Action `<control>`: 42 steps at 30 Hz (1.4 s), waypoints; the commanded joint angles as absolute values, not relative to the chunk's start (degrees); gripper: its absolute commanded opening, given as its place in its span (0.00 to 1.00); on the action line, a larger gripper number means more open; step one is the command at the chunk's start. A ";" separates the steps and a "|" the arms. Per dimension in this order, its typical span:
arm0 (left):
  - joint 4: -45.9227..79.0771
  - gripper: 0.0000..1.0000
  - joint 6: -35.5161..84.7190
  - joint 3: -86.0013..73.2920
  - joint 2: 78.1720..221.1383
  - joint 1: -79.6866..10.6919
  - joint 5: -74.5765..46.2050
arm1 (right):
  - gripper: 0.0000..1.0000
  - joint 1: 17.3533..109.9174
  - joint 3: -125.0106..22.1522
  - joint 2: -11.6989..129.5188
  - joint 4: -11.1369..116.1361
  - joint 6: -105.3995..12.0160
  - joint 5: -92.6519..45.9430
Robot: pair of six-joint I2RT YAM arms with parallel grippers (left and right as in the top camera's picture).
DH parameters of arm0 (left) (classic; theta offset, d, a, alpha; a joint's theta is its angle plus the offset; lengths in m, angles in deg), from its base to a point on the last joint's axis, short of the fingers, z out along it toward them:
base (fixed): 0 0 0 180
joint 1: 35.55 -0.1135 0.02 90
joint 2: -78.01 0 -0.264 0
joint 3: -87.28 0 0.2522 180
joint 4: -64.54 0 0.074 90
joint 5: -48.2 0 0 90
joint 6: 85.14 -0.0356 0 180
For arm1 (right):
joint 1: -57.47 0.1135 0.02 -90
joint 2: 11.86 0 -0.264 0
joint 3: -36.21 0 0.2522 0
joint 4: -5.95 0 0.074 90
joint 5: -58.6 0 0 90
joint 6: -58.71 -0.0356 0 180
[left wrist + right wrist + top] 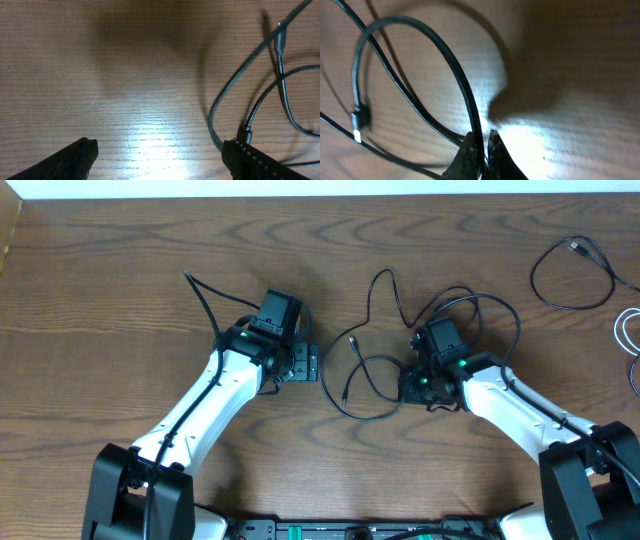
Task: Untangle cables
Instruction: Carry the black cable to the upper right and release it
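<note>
My right gripper should keep going toward the white cable [622, 330] and release the loose black cable [362, 418] there, since that black cable is clear of my open left gripper.
A long thin black cable [362, 372] lies in loose loops on the wooden table between my arms, with a plug end [352, 340]. My right gripper [407, 386] is shut on a strand of it; in the right wrist view the cable [451, 65] runs between the closed fingertips [483, 139], and a plug [360, 120] lies to the left. My left gripper [311, 363] is open and empty, just left of the loops. In the left wrist view its fingers [160, 156] are wide apart, with cable strands [216, 112] by the right finger. A white cable [624, 330] lies at the right edge.
Another thin black cable loop [570, 280] with a plug lies at the far right top, near the white one. A thin black cord [203, 298] runs from the left arm. A pale surface borders the table's far edge [320, 188].
</note>
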State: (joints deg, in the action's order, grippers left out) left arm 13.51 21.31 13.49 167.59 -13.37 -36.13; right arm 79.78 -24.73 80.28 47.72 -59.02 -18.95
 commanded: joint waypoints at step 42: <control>16.13 0.93 19.85 11.70 166.67 -13.63 -37.29 | 0.83 24.09 -68.95 92.12 88.53 -36.81 -19.26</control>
State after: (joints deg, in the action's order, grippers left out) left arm 16.22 21.03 13.49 167.59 -13.37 -36.17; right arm 24.28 -68.73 92.03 81.80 -38.30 -21.86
